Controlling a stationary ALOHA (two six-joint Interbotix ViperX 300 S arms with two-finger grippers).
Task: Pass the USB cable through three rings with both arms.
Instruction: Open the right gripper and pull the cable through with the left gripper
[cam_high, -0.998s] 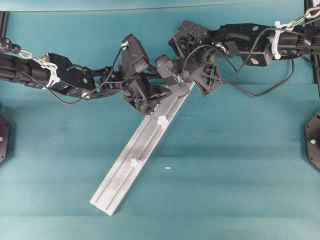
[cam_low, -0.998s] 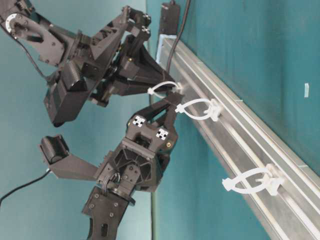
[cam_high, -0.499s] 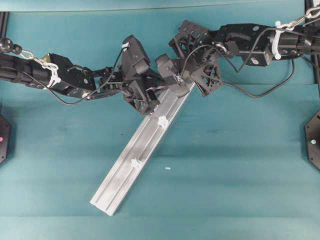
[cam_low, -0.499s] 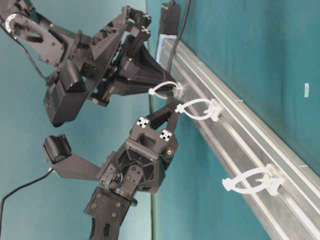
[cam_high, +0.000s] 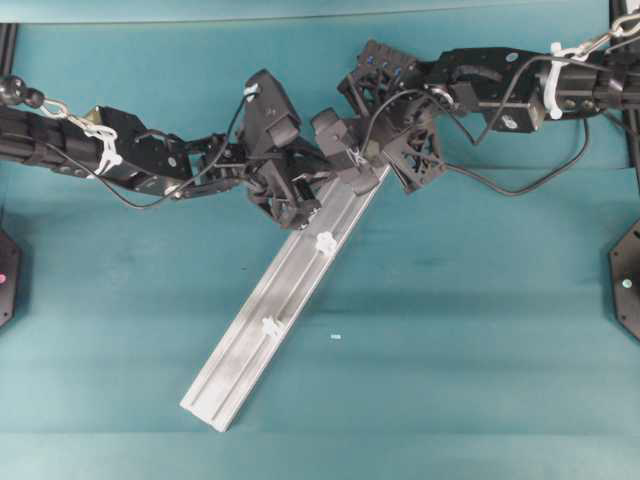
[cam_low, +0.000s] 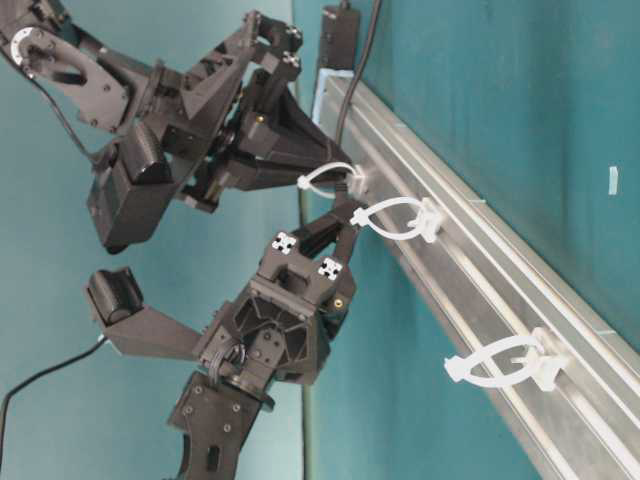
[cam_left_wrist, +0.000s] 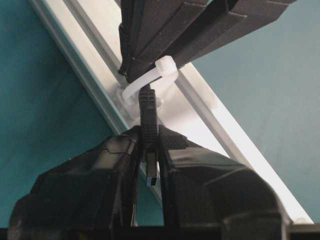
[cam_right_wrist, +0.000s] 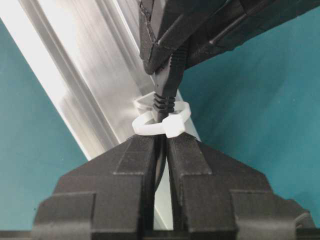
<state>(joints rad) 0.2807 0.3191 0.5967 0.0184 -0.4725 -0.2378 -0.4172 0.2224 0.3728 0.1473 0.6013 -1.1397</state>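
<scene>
The plug's tip (cam_left_wrist: 151, 175) is inside the robot's left gripper, so next the right gripper comes around the ring and grabs the cord (cam_left_wrist: 148, 101) behind the plug before threading the middle ring.
The silver rail (cam_high: 250, 350) lies slantwise on the teal table, with two rings bare on it (cam_high: 325, 242) (cam_high: 270, 325). Both grippers meet at the ring (cam_low: 330, 180) by its upper end. In the left wrist view the USB cable's plug (cam_left_wrist: 148, 112) pokes through that ring (cam_left_wrist: 152, 80), and my left gripper (cam_left_wrist: 149, 134) is shut on it, silver tip between the fingers. On the ring's other side my right gripper (cam_right_wrist: 161, 140) is shut on the thin black cord (cam_right_wrist: 167, 75). The middle ring (cam_low: 395, 218) and the far ring (cam_low: 505, 365) hold nothing.
A black hub (cam_low: 340, 35) sits at the rail's upper end. A tiny white scrap (cam_high: 335, 337) lies right of the rail. The right arm's own wiring loops over the table (cam_high: 520, 180). Both arms crowd the rail's top end.
My left gripper has closed on the plug just past the first ring. The right gripper has held still, shut on the cord.
</scene>
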